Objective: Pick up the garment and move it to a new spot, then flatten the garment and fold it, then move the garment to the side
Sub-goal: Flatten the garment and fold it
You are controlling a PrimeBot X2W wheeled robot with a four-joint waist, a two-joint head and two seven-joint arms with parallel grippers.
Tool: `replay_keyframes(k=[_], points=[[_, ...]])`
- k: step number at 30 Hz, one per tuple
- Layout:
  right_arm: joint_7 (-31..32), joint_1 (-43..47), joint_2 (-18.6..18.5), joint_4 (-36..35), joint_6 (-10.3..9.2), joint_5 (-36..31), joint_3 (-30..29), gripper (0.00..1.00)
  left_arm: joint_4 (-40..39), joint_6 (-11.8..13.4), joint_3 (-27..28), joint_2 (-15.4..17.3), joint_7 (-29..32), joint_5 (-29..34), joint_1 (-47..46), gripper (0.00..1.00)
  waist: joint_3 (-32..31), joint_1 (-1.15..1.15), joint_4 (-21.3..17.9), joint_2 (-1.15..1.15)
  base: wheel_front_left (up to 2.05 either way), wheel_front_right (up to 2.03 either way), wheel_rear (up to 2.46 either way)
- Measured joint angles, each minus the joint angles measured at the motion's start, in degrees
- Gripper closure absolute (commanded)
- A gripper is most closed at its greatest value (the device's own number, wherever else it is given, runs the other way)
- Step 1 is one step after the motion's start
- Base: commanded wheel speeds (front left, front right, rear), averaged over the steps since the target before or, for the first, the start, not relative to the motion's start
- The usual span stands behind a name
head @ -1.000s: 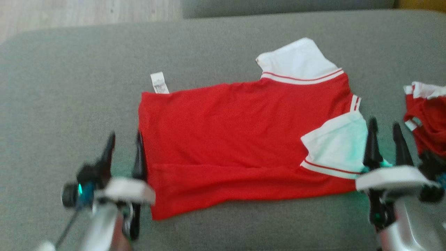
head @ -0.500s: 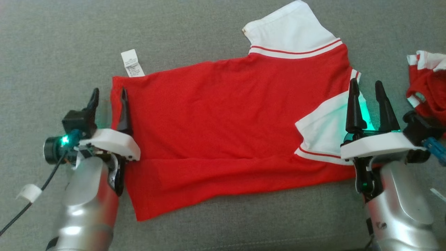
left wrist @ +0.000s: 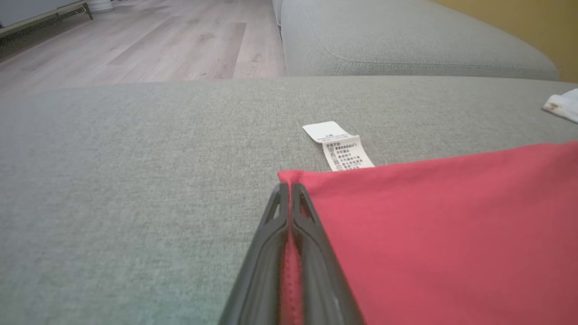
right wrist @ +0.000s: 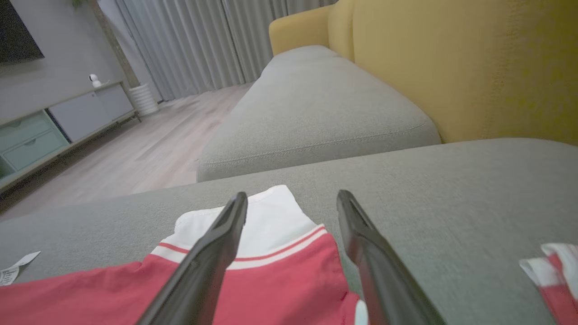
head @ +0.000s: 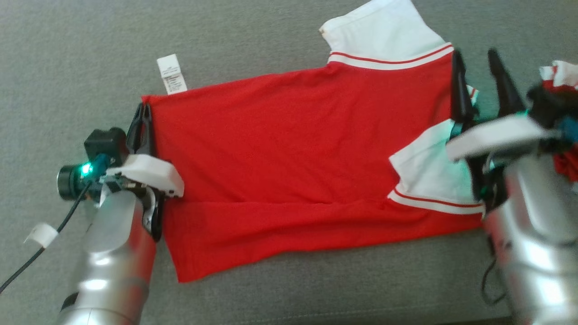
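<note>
My gripper will flip the white care label (head: 172,74) on top when it folds the red shirt's far edge (head: 183,93) over, because the care label sticks out past that edge.
The garment (head: 293,149) is a red shirt with white sleeves, lying on the grey sofa cushion (head: 67,54) with its near side and sleeve folded in. Its white care label (head: 171,79) sticks out at the far left corner. My left gripper (head: 143,113) is shut on the shirt's left hem just below that corner. In the left wrist view red cloth (left wrist: 451,234) shows pinched between the closed fingers (left wrist: 311,225). My right gripper (head: 475,58) is open over the shirt's right edge, between the two white sleeves. In the right wrist view, the right gripper (right wrist: 292,198) holds nothing and the far sleeve (right wrist: 266,221) lies ahead of it, beyond the fingertips.
A second red-and-white garment (head: 560,72) lies bunched at the right, close to my right arm, and also appears as a bunched garment (right wrist: 555,275) in the right wrist view. Beyond lie another grey cushion (right wrist: 316,104), a yellow sofa back (right wrist: 451,67) and wooden floor (left wrist: 135,45).
My left gripper has closed on the shirt's left hem, where it was open half a second ago. My right gripper has moved forward along the shirt's right edge, still open.
</note>
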Motion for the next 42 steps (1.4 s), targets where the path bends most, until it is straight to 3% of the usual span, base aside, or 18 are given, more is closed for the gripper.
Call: replay_keyframes(k=[7, 15, 20, 26, 27, 28, 29, 35, 42], points=[[11.5, -13.7, -4.2, 7.6, 0.0, -3.3, 1.8, 0.0, -4.4, -0.7, -1.4, -1.6, 0.0, 1.4, -1.8, 1.0, 1.8, 0.0, 3.4, 0.0, 0.0, 0.0, 0.0], [20.9, -24.6, -7.5, 21.5, 0.0, -8.9, -1.6, 0.0, -6.8, -1.8, -7.0, -3.2, 0.0, 0.7, -3.4, 1.0, 4.4, 0.01, 9.7, 0.0, 0.0, 0.0, 0.0], [23.5, -28.6, -9.0, 28.0, 0.0, -11.8, -1.2, 0.0, -8.3, -2.0, -14.1, -3.2, 0.0, -5.2, -4.1, 1.0, 5.9, 0.01, 13.1, 0.0, 0.0, 0.0, 0.0], [23.5, -31.7, -10.0, 33.0, 0.0, -16.0, -3.1, 0.0, -9.2, 0.0, -19.5, -3.2, 0.0, -9.0, -4.5, 1.0, 6.9, 0.01, 15.0, 0.0, 0.0, 0.0, 0.0], [23.5, -32.1, -10.1, 33.7, 0.0, -16.4, -3.2, 0.36, -9.2, 0.1, -20.3, -3.1, 0.0, -9.5, -4.5, 1.0, 6.8, 0.0, 15.1, 0.0, 0.0, 0.0, 0.0], [23.3, -32.5, -10.0, 34.2, 0.0, -16.7, -3.3, 0.36, -9.4, 0.4, -20.7, -3.1, 0.0, -9.9, -4.6, 1.0, 6.8, 0.0, 15.1, 0.0, 0.0, 0.0, 0.0], [22.6, -32.7, -10.0, 34.4, 0.0, -16.8, -3.5, 1.0, -9.6, 0.6, -21.0, -3.1, 0.0, -10.2, -4.6, 1.0, 6.8, -0.01, 15.1, 0.0, 0.0, 0.0, 0.0], [13.6, -32.9, -10.0, 34.9, 0.0, -18.8, -6.9, 1.0, -12.1, 2.4, -19.9, -3.2, 0.0, -9.7, -6.0, 1.0, 6.6, 0.0, 14.1, 0.0, 0.0, 0.0, 0.0], [2.8, -35.1, -8.9, 35.3, 0.0, -19.9, -12.1, 1.0, -15.4, 2.4, -13.1, -2.4, 0.0, -6.0, -6.8, 1.0, 5.1, 0.0, 11.6, 0.0, 0.0, 0.0, 0.0]])
